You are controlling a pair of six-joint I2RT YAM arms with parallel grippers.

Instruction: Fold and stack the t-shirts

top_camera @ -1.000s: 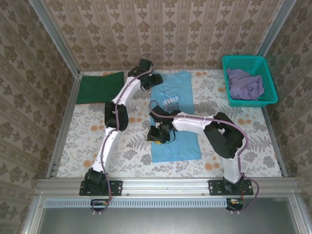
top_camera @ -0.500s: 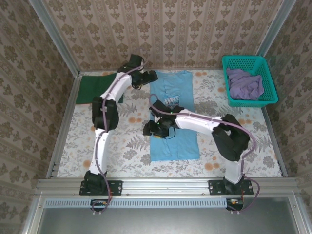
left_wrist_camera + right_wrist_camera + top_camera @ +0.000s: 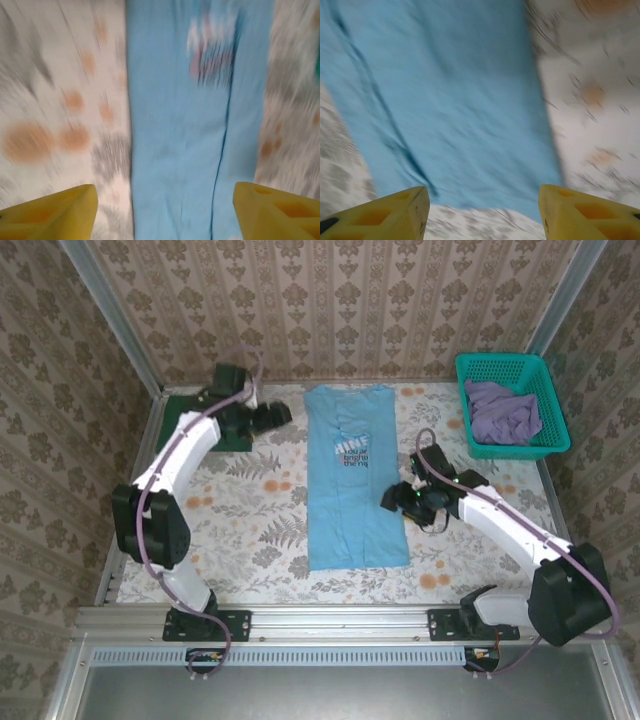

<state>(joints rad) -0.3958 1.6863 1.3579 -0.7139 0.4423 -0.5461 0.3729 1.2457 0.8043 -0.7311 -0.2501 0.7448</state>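
The light blue t-shirt's folded-in sides [image 3: 386,532] will come along when the robot folds the hem toward the collar, because the inner edges [image 3: 346,538] reach down to the hem.
A light blue t-shirt [image 3: 352,490] with dark chest lettering lies as a long narrow strip down the middle of the table. My left gripper [image 3: 277,417] hovers open left of its collar end. Its yellow fingertips [image 3: 55,212] are spread wide over the blue t-shirt [image 3: 190,130] with nothing between them. My right gripper [image 3: 392,499] is open at the strip's right edge. In the right wrist view the blue t-shirt [image 3: 450,100] and its hem lie beyond my empty yellow fingertips [image 3: 590,212]. A folded dark green t-shirt [image 3: 178,412] lies at the back left, partly under my left arm. A dull purple t-shirt [image 3: 503,410] is bunched in the basket.
A teal mesh basket [image 3: 545,445] stands at the back right corner. The table wears a floral cloth [image 3: 250,530], bare between the arms' bases and the shirt. Metal frame posts and patterned walls close in the back and sides.
Both arms have pulled outward off the blue t-shirt, the left toward the green one, the right to the right. Both grippers have let go, and the shirt lies in the same narrow strip as before.
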